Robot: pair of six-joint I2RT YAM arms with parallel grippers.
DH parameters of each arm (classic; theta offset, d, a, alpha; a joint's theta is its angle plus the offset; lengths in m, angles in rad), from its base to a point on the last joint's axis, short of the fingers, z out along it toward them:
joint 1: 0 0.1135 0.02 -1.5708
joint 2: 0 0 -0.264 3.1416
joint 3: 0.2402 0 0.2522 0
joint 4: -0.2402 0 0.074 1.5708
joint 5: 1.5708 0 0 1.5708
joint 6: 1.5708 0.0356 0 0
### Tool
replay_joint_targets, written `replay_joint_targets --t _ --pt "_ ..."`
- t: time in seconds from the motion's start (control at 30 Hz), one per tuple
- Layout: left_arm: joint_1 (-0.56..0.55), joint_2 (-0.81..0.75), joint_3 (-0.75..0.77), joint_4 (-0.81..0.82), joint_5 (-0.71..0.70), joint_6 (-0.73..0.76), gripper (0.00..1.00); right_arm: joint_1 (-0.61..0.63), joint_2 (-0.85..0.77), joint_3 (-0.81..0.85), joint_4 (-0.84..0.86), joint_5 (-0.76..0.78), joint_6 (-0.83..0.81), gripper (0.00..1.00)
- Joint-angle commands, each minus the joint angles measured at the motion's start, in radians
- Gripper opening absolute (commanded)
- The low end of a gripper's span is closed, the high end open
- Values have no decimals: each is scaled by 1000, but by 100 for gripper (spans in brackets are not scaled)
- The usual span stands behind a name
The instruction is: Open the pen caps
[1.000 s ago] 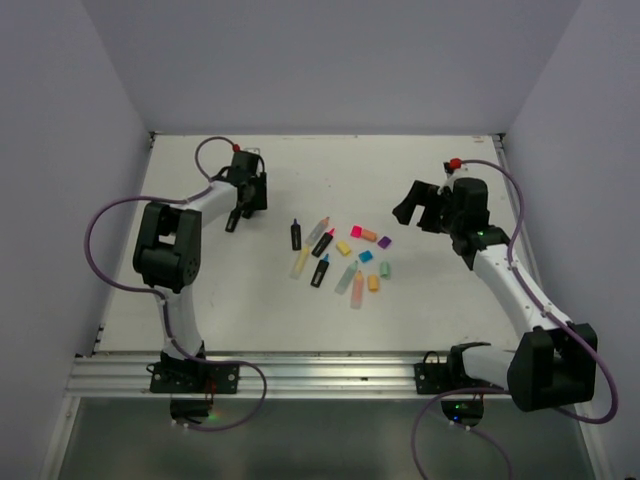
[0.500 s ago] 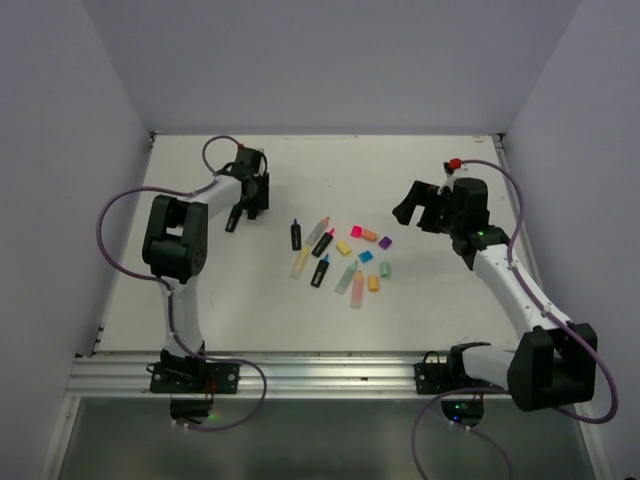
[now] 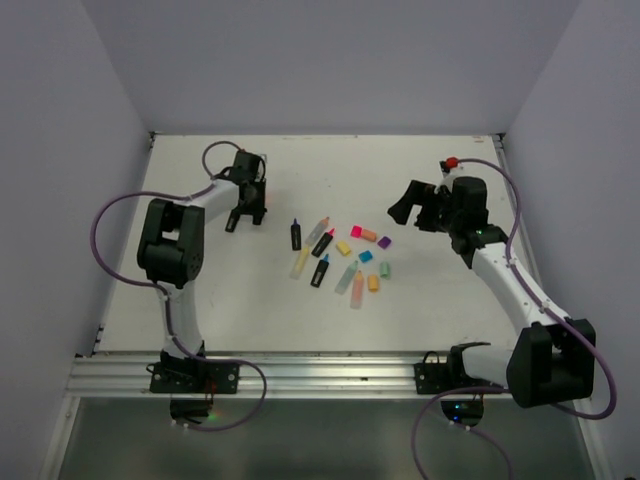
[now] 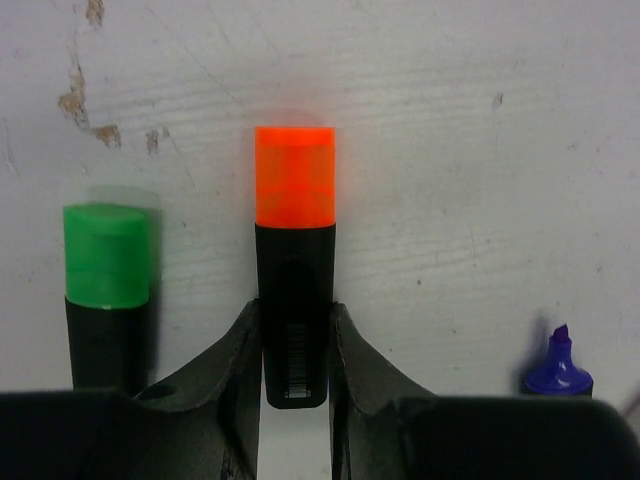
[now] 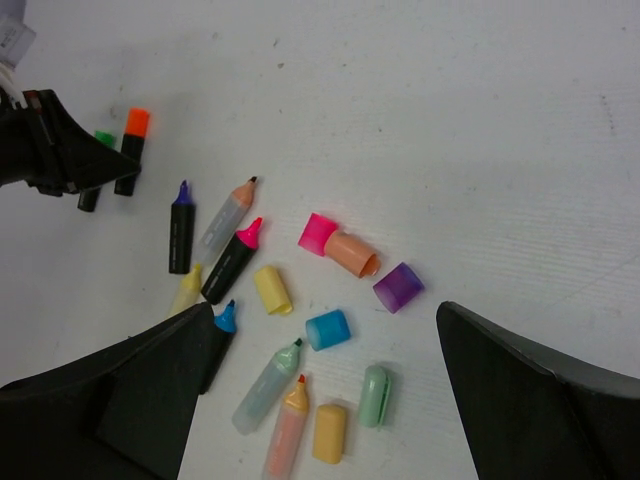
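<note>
The orange cap [image 4: 295, 177] is left clear while my left gripper holds the black body [image 4: 295, 258]. My right gripper should keep moving toward that cap until it closes there.
My left gripper [image 4: 293, 312] is shut on the black body of an orange-capped pen [image 4: 294, 190], low over the table at the back left [image 3: 238, 215]. A green-capped pen [image 4: 106, 262] lies beside it. Several uncapped pens [image 3: 322, 244] lie mid-table, among them purple-tipped [image 5: 180, 228], pink-tipped [image 5: 230, 262], mint [image 5: 266, 385] and peach [image 5: 287, 425] ones. Loose pen caps lie to their right: pink [image 5: 318, 234], peach [image 5: 351, 254], purple [image 5: 398, 287], yellow [image 5: 272, 290], blue [image 5: 328, 329], mint [image 5: 374, 394]. My right gripper [image 3: 405, 205] is open and empty, held above the caps.
The white table [image 3: 430, 300] has grey walls on the left, back and right. A metal rail [image 3: 320, 375] runs along the near edge. Cables loop off both arms.
The left arm's elbow has swung slightly while its gripper has come down and closed on the orange-capped pen. The right gripper has edged a little to the left.
</note>
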Motion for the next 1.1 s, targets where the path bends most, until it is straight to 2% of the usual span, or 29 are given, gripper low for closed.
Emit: replay_joint_targets --t 0.0,0.13,0.37,0.57,0.73,1.07 --pt "-26 -107 -55 -13 72 0 6 3 -1 0 81 -107 27 99" --pt "-98 -218 -130 18 55 -9 2 35 11 4 127 -175 81 99" --pt "-219 -396 -225 27 18 -28 2 184 127 105 144 -143 162 98" --pt "-322 -562 -313 79 46 -23 2 284 225 136 301 -137 315 96" --pt "-385 -625 -337 53 31 -24 2 334 307 217 267 -127 337 96" --pt "-414 -686 -368 56 26 -23 2 413 420 290 325 -126 409 91"
